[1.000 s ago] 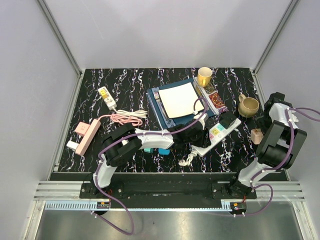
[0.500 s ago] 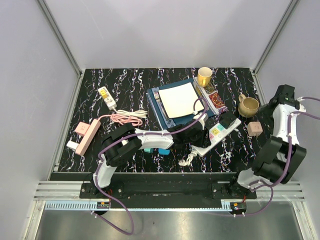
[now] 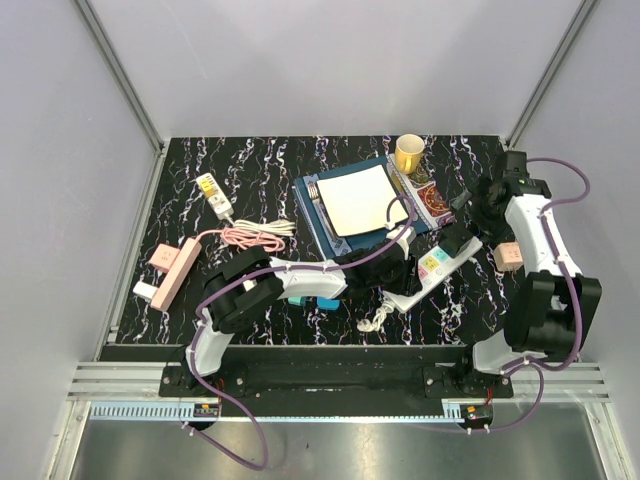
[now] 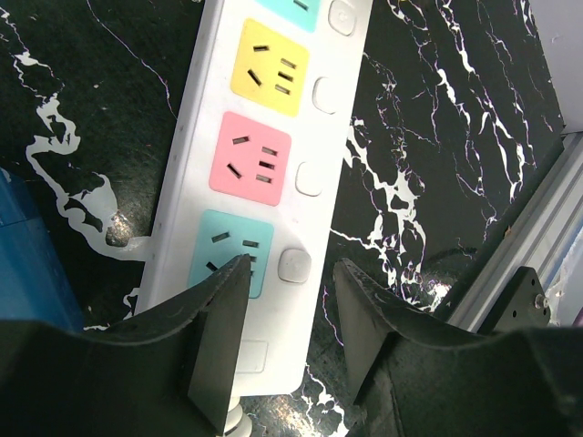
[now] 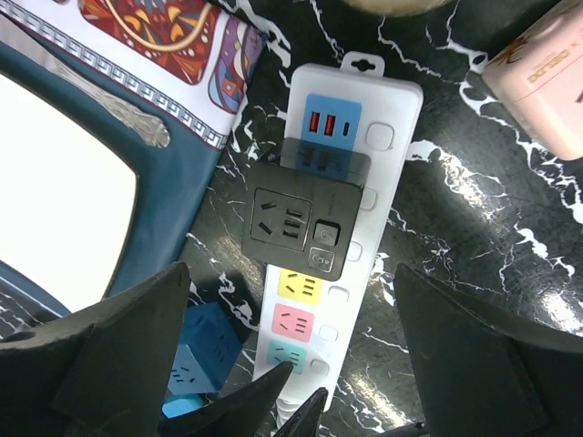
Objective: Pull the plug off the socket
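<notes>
The black plug (image 5: 302, 221) is in line with the gap between my right gripper's open fingers. I should continue to go down until the fingers are on both sides of the plug's body (image 3: 455, 238), then close them.
A white power strip (image 3: 432, 267) with coloured sockets lies at an angle on the black marble table. A black plug (image 3: 455, 240) sits in one of its upper sockets, clear in the right wrist view as a black plug (image 5: 301, 221) on the strip (image 5: 387, 173). My right gripper (image 3: 480, 203) hangs above it, open wide (image 5: 291, 269), touching nothing. My left gripper (image 3: 395, 272) is at the strip's cord end. In the left wrist view it (image 4: 291, 269) stands open, one finger over the teal socket (image 4: 228, 250), the other beside the strip's (image 4: 273, 109) edge.
A pink adapter (image 3: 507, 257) lies right of the strip. Blue cube adapters (image 3: 318, 300) sit under the left arm. A blue placemat with a white plate (image 3: 355, 200) and a yellow cup (image 3: 409, 152) are behind. A pink strip (image 3: 175, 270) and coiled cord (image 3: 255, 237) lie at left.
My right gripper has opened, left the pink adapter on the table and swung from the right edge to above the black plug. The left arm has not moved.
</notes>
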You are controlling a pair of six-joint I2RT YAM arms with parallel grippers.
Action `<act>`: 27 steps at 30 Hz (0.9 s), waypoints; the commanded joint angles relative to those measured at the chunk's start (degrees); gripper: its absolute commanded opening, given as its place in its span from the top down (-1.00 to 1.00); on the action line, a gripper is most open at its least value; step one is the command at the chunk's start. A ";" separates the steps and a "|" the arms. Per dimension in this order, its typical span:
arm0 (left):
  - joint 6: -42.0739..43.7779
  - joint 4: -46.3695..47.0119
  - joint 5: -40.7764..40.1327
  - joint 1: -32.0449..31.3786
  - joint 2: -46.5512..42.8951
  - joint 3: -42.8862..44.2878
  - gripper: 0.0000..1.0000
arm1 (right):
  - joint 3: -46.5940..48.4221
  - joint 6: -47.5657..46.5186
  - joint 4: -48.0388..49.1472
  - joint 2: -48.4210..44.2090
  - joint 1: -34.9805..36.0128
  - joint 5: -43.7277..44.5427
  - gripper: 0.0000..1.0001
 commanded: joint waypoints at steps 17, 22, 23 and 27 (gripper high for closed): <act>1.44 -15.24 -3.63 0.07 3.49 -4.78 -0.01 | 0.78 1.37 2.28 10.11 3.22 2.42 -0.89; 1.27 -15.24 -3.72 0.07 3.75 -4.95 -0.01 | 1.74 2.51 0.79 12.13 4.63 5.40 -0.71; 1.18 -15.41 -3.72 0.07 3.76 -4.95 0.00 | 2.01 2.60 0.61 12.22 4.63 5.84 -0.62; 0.74 -15.41 -3.63 0.07 3.93 -5.39 0.00 | 2.97 2.78 -0.44 12.13 4.63 7.51 -0.15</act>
